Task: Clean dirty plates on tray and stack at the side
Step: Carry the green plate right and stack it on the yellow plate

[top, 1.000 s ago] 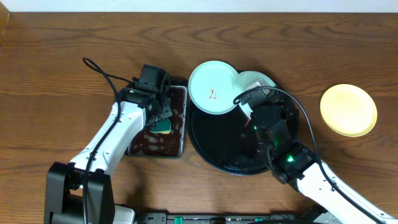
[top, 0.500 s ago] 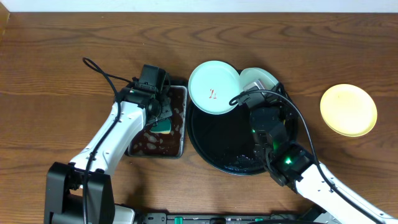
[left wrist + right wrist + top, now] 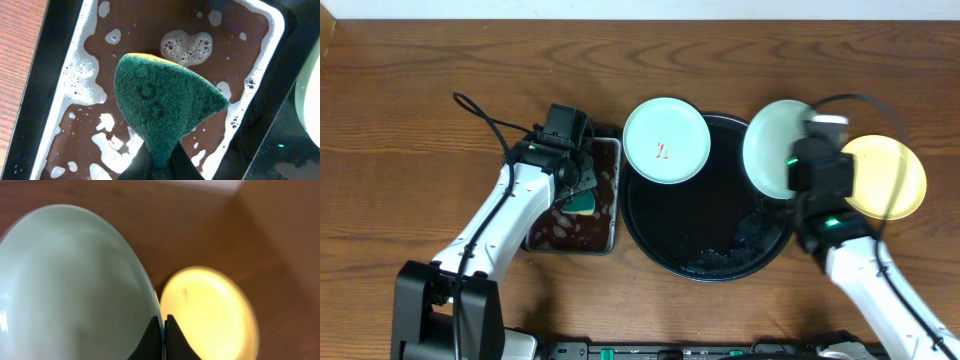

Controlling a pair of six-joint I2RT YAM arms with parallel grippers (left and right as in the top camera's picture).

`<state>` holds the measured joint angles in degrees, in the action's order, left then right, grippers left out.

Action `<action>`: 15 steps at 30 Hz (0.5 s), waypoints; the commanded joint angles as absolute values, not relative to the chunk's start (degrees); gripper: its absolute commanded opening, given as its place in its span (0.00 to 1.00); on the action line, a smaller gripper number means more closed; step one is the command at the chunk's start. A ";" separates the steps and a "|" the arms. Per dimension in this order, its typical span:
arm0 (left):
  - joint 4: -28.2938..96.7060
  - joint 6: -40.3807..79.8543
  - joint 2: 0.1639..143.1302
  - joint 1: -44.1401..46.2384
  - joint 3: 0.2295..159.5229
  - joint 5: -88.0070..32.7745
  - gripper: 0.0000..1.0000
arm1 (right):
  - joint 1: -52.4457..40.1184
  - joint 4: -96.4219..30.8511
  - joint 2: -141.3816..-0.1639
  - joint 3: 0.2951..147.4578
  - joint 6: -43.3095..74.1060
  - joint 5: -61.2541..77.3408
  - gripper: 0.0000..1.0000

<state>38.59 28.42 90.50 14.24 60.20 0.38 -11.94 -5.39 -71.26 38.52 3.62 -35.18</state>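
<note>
My right gripper should continue to carry until both plates line up, then let go. The mint plate in my right gripper point(image 3: 774, 148) looks clean and the yellow plate point(image 3: 892, 177) lies open.
A pale mint plate point(image 3: 666, 141) with small red smears at its centre rests on the back-left rim of the round black tray point(image 3: 690, 225). My right gripper point(image 3: 807, 165) point(image 3: 163, 322) is shut on the rim of a second mint plate point(image 3: 772, 148) point(image 3: 75, 280) and holds it tilted above the tray's right edge. Just beyond it, a pale yellow plate point(image 3: 892, 178) point(image 3: 205, 310) lies on the table. My left gripper point(image 3: 578, 182) point(image 3: 160, 167) is shut on a teal sponge point(image 3: 582, 204) point(image 3: 165, 100) above the soapy liquid.
A rectangular black-rimmed tray point(image 3: 611, 235) point(image 3: 274, 30) of brown foamy liquid stands directly left of the black tray. A black cable point(image 3: 485, 118) loops behind the left arm. Bare wood table surrounds everything.
The right gripper has lifted the mint plate off the tray's back and carried it right, next to the yellow plate. The left arm and sponge have not moved.
</note>
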 commanded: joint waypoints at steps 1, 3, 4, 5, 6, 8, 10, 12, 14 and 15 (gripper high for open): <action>38.52 27.66 90.56 14.00 59.55 1.13 0.09 | -1.02 -6.13 -71.48 38.61 22.11 -16.71 0.01; 38.52 27.68 90.56 14.00 59.55 1.13 0.09 | 5.69 -6.42 -71.48 38.61 26.50 -10.39 0.01; 38.52 27.66 90.56 14.00 59.55 1.13 0.09 | 8.69 -6.61 -71.50 38.61 28.56 -8.36 0.01; 38.52 27.68 90.56 14.00 59.55 1.13 0.09 | 11.55 -6.79 -71.53 38.61 30.37 -6.94 0.01; 38.52 27.66 90.56 14.00 59.55 1.13 0.09 | 14.20 -7.03 -71.55 38.61 32.03 -6.20 0.01; 38.52 27.68 90.56 14.00 59.55 1.13 0.09 | 18.96 -7.97 -71.68 38.61 35.11 -6.00 0.01; 38.52 27.68 90.56 14.00 59.55 1.13 0.09 | 23.53 -8.67 -72.31 38.61 37.43 -5.98 0.01; 38.52 27.68 90.56 14.00 59.55 1.13 0.09 | 27.05 -8.84 -73.41 38.61 38.61 -5.96 0.01; 38.50 27.68 90.56 14.00 59.55 1.13 0.09 | 30.00 -8.75 -75.09 38.61 39.81 -5.93 0.01; 38.50 27.68 90.56 14.00 59.55 1.13 0.09 | 31.05 -8.73 -75.94 38.61 40.07 -5.93 0.01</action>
<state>38.54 28.42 90.50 14.24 60.20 0.38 27.75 -8.73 -73.49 38.52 34.68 -8.14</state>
